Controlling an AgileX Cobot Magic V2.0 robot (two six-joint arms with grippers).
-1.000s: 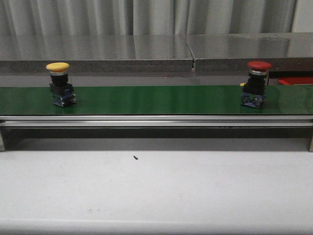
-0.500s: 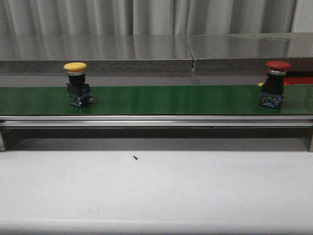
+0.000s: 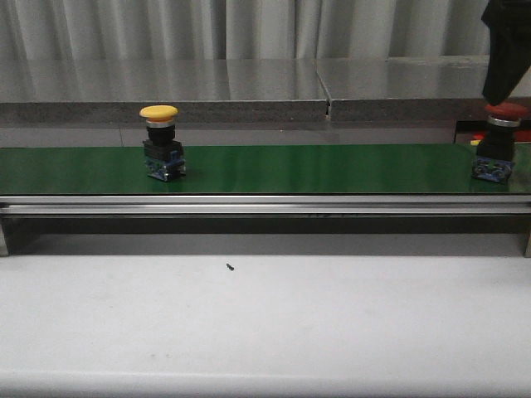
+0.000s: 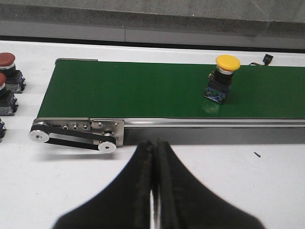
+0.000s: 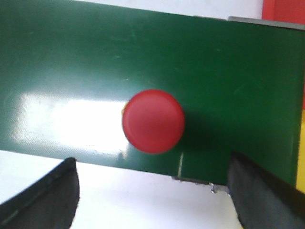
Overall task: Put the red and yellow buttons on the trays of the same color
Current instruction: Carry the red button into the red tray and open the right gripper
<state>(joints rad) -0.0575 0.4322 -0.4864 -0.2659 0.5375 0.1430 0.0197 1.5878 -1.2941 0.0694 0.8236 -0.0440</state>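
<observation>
The red button (image 3: 498, 149) is at the belt's end, far away from my left gripper, so my right gripper should grip it and put it in the red tray (image 3: 523, 136).
A yellow button (image 3: 161, 141) stands upright on the green conveyor belt (image 3: 315, 168), left of the middle. The left wrist view also has the yellow button (image 4: 222, 78). A red button (image 3: 497, 145) stands at the belt's far right end. My right gripper (image 3: 500, 83) hangs directly above it, open. In the right wrist view the red cap (image 5: 153, 121) lies below and between the spread fingers (image 5: 47, 195), untouched. My left gripper (image 4: 153, 143) is shut and empty, over the white table in front of the belt's left end. A red surface (image 5: 286, 9) and a yellow strip (image 5: 300, 179) show beyond the belt's end.
Two more red buttons (image 4: 7, 62) sit on the table left of the belt's roller end (image 4: 76, 133). A grey stone ledge (image 3: 249, 91) runs behind the belt. The white table (image 3: 265, 323) stretches in front, with a small dark speck (image 3: 230, 267) on it.
Both buttons have travelled to the right on the belt. My right gripper has come into the front view above the red button.
</observation>
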